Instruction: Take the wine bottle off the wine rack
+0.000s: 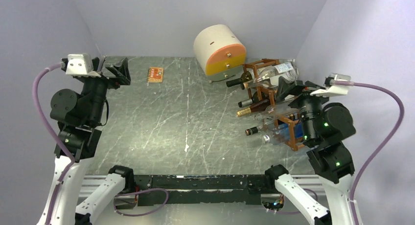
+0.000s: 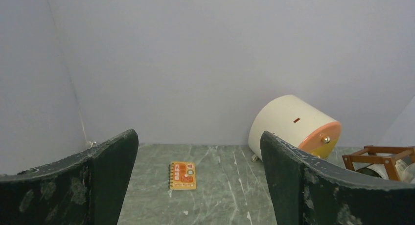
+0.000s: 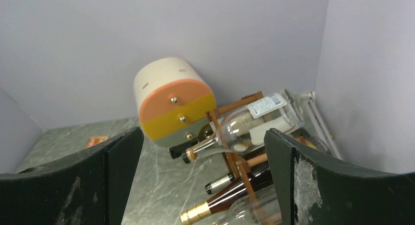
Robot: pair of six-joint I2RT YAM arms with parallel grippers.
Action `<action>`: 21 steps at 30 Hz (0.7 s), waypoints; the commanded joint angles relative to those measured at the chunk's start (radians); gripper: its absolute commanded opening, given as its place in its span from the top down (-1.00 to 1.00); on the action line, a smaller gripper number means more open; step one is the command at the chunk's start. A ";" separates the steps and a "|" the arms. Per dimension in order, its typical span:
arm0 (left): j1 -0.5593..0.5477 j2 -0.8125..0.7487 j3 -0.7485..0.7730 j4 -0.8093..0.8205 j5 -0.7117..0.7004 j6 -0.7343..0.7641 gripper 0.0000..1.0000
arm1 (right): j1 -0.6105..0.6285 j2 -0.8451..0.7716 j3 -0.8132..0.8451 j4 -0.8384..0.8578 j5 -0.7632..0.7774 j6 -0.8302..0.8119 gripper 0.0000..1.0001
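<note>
The clear bottle on top [image 1: 270, 78] has its neck sticking out free past the wine rack, so the robot's right gripper continues toward it until the gripper's fingers are on both sides of the neck [image 1: 249, 84].
The reddish-brown wooden wine rack [image 1: 264, 90] stands at the right of the table and holds several bottles lying with necks pointing left. A clear bottle [image 1: 271, 72] with a white label lies on top; it shows in the right wrist view [image 3: 254, 122]. A dark bottle with a gold foil neck [image 3: 230, 198] lies lower, and a clear one [image 1: 276, 134] nearest me. My right gripper [image 1: 289, 92] is open and empty, raised over the rack's right side; the rack [image 3: 235, 161] shows between its fingers. My left gripper [image 1: 115, 71] is open and empty at the far left.
A cream cylinder box [image 1: 220, 50] with orange and yellow drawers lies at the back, to the left of the rack's far end. A small orange notebook [image 1: 155, 74] lies flat at the back, also in the left wrist view [image 2: 182, 175]. Grey walls close in on the left, back and right.
</note>
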 commanded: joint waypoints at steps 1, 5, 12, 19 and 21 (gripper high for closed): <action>-0.012 0.044 -0.014 0.035 -0.010 -0.033 -0.96 | 0.058 0.019 -0.060 0.032 0.097 0.063 -0.99; -0.020 0.088 -0.031 0.052 -0.019 -0.043 -0.96 | 0.114 0.022 -0.123 0.046 0.166 0.112 -0.99; -0.003 0.150 -0.079 0.086 0.021 -0.066 -0.96 | 0.196 0.053 -0.153 -0.010 0.272 0.184 -0.99; 0.008 0.196 -0.114 0.099 0.075 -0.099 -0.96 | 0.238 0.082 -0.106 -0.083 0.173 0.079 -0.99; 0.010 0.207 -0.118 0.103 0.097 -0.109 -0.96 | 0.246 0.070 -0.123 -0.077 0.124 0.036 -0.99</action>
